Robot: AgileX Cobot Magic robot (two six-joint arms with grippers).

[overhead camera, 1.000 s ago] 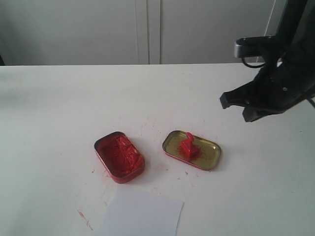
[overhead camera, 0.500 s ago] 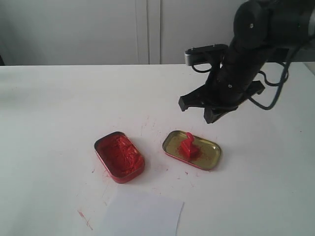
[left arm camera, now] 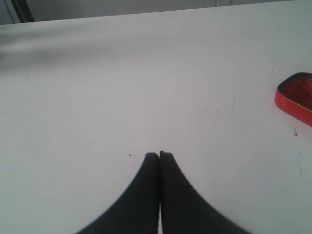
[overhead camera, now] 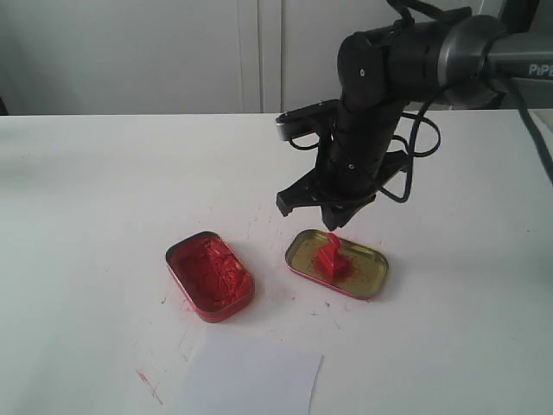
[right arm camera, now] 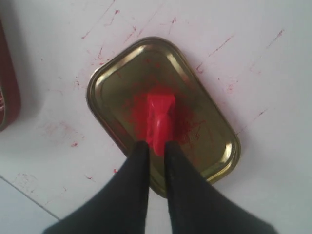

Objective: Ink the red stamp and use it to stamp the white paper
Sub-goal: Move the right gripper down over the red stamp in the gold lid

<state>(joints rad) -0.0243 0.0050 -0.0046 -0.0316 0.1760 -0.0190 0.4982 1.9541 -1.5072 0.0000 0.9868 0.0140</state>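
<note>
I keep going down until my right gripper's fingers are on both sides of the stamp's handle (overhead camera: 333,241), then close them. The red stamp (overhead camera: 332,260) is standing upright with its handle lined up below those fingers.
The red stamp (overhead camera: 331,257) stands upright by its knob handle in the gold tin lid (overhead camera: 367,268), right of the open tin of red ink paste (overhead camera: 210,275). My right gripper (overhead camera: 333,226) hangs straight above the stamp, its tips just over the handle. In the right wrist view the stamp (right arm camera: 161,119) sits in the lid (right arm camera: 122,83), and the right gripper (right arm camera: 156,146) is open by a narrow gap with the handle's end showing in it. The white paper (overhead camera: 246,376) lies flat at the table's front edge. My left gripper (left arm camera: 159,155) is shut over bare table.
Red ink smears and specks (overhead camera: 149,385) mark the white table round the tins and beside the paper. The ink tin's edge (left arm camera: 297,95) shows at the side of the left wrist view. White cabinet doors (overhead camera: 259,52) stand behind the table.
My right arm has swung in from the right and come down, from beyond the lid to directly over the stamp. The stamp, tins and paper have not moved.
</note>
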